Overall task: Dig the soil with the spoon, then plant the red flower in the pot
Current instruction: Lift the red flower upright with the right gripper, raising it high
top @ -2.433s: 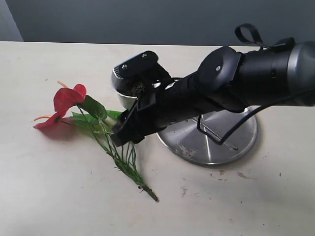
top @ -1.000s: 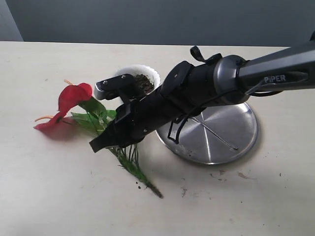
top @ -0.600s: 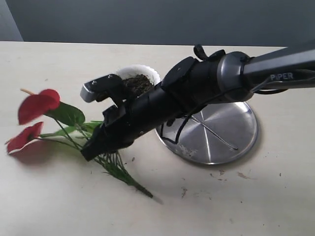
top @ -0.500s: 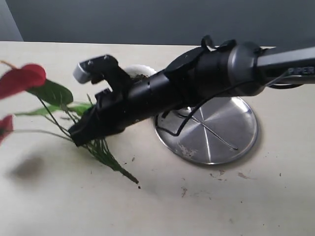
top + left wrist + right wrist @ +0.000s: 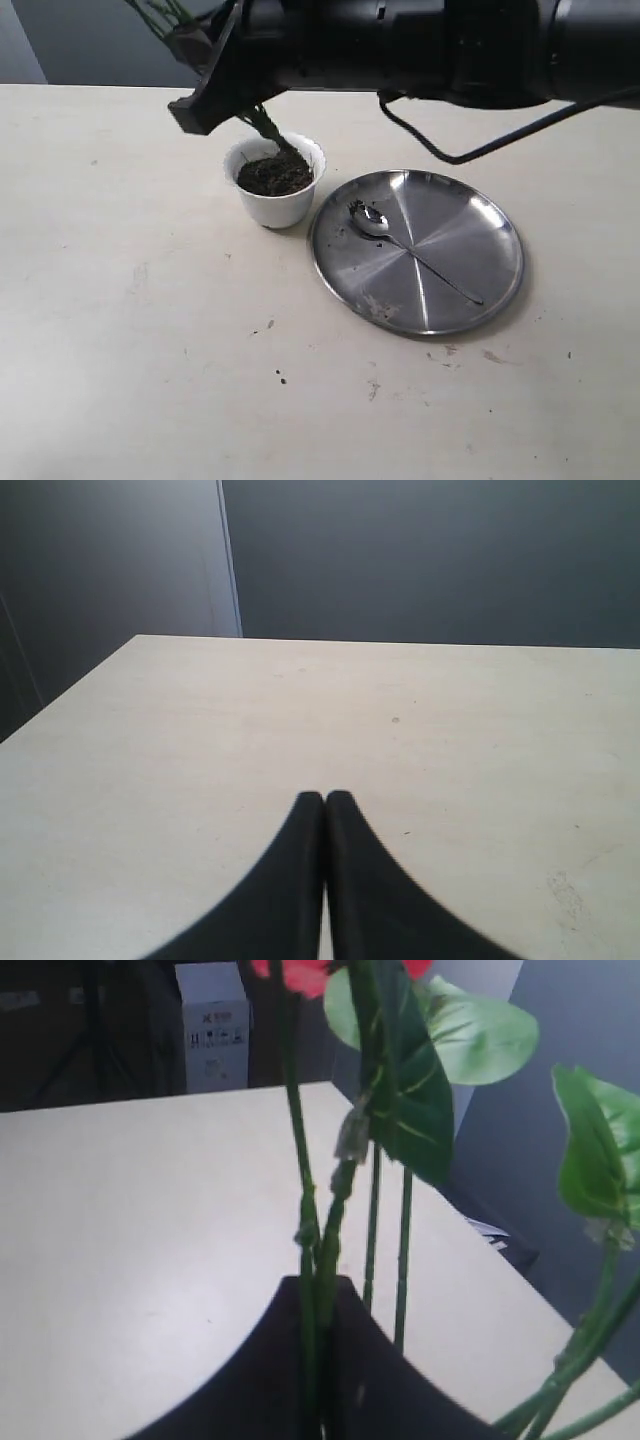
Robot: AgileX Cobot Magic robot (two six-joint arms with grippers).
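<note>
The stems (image 5: 266, 128) lean over the white pot, so the robot's right gripper should move back toward the steel plate, turn the stems upright and then lower them into the soil (image 5: 272, 178).
My right gripper (image 5: 195, 100) is shut on the green stems of the red flower (image 5: 264, 124) and holds it at a slant above the pot (image 5: 277, 205). The stem ends hang in the air above the white pot. In the right wrist view the stems run between the fingertips of that gripper (image 5: 320, 1285), with a red bloom of the red flower (image 5: 303, 972) and broad leaves (image 5: 405, 1100) beyond. The spoon (image 5: 384, 230) lies on the steel plate (image 5: 495, 300). My left gripper (image 5: 324, 798) is shut and empty over bare table.
The steel plate sits right beside the pot, on its right. Soil crumbs (image 5: 280, 378) dot the table in front of the pot and plate. The right arm (image 5: 430, 45) spans the top of the exterior view. A white box (image 5: 212, 1028) stands beyond the table.
The right gripper has lifted the flower off the table at the left and carried it, still slanting, over the pot. The spoon and plate, partly hidden before by the arm, now show in full.
</note>
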